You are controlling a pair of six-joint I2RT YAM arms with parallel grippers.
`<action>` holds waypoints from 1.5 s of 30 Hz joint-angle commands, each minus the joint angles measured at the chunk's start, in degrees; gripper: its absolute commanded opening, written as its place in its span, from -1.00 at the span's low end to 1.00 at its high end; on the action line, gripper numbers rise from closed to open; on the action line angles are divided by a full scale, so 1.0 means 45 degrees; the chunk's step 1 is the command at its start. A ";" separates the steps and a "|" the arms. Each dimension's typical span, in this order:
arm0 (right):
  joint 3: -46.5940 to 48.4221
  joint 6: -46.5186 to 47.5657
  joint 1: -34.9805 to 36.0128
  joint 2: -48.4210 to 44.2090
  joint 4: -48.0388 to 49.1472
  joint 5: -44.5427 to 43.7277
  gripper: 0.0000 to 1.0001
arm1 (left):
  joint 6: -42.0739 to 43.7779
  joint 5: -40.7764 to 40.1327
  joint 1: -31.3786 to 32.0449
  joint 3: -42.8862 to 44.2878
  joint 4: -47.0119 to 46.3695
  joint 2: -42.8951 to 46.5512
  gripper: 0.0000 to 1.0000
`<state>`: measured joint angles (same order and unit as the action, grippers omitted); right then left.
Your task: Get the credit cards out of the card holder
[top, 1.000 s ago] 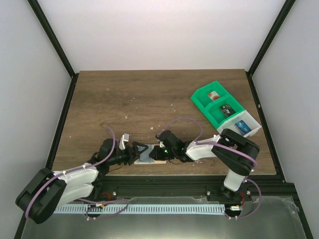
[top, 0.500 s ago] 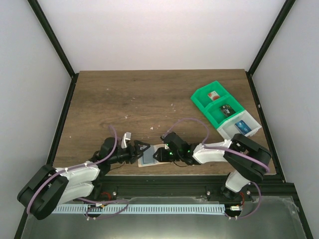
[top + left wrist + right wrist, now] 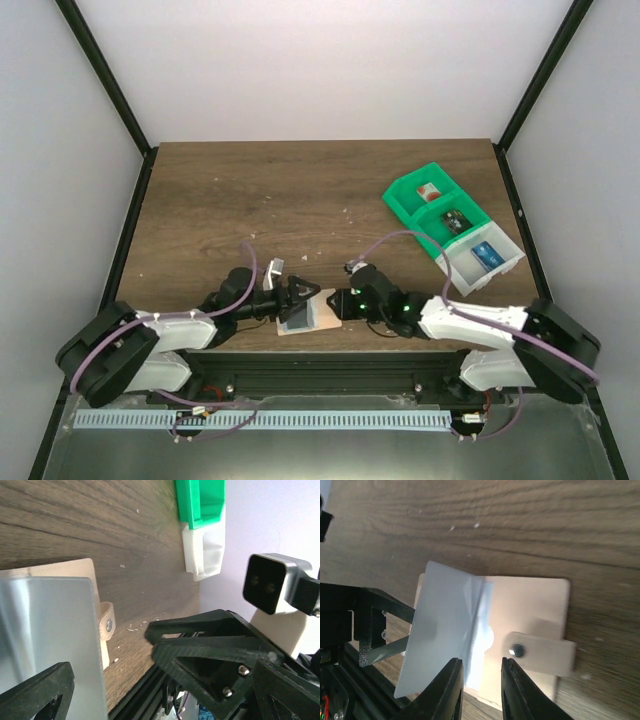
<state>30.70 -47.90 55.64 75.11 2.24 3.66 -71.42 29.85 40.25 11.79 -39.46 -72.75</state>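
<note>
Next, my right gripper goes to the card holder's fold (image 3: 476, 622) and pushes down there with its fingers closed, because the blue-grey panel (image 3: 439, 622) is tilted up from the open card holder.
The card holder (image 3: 318, 318) lies open near the table's front edge, tan with a snap strap (image 3: 540, 652). A pale blue-grey panel (image 3: 445, 630) stands tilted up from its left half; I cannot tell whether it is a pocket flap or one of the credit cards. No dark card shows. My left gripper (image 3: 297, 298) is wide open, both fingers on the same side of that panel (image 3: 50, 640) and not touching it. My right gripper (image 3: 337, 305) hovers over the holder's near edge (image 3: 520, 700), its fingers (image 3: 512, 690) narrowly apart with nothing pinched.
A green-and-white compartment tray (image 3: 400, 195) with small items sits at the back right, also in the left wrist view as the tray (image 3: 200, 505). The black frame rail runs just beyond the table's front edge. Small pale crumbs dot the wood.
Both grippers and the card holder have shifted right, and the holder has turned a little. The right gripper's fingers have parted slightly. The left gripper stays wide open.
</note>
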 commanded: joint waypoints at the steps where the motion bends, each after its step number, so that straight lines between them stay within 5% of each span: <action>1: -0.0707 0.0290 -0.0363 -0.2025 -0.1479 -0.1631 -0.53 | -0.0120 -0.0147 0.0347 0.0710 -0.1195 -0.1000 0.97; 8: -0.1413 0.0394 -0.0391 -0.4271 -0.1473 -0.1833 -0.49 | 0.0240 -0.0016 0.0518 0.1154 -0.1371 -0.1733 0.93; 18: -0.1243 0.0665 -0.0396 -0.3974 -0.0887 -0.1102 -0.46 | 0.1203 -0.0962 0.0332 0.1153 0.1053 -0.0144 0.95; 33: 0.0931 0.0490 0.0082 -0.0147 0.0459 0.2094 -0.50 | 0.2278 -0.1006 -0.2126 -0.0597 0.4775 0.4024 1.00; 45: 0.2291 0.0349 0.0351 0.2482 0.0493 0.2932 -0.49 | 0.3311 -0.1389 -0.2167 -0.1166 0.6368 0.6493 0.98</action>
<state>37.98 -46.06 56.73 83.50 3.60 14.98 -59.31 25.17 30.74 7.38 -14.33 -46.98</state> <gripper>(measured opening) 0.253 0.987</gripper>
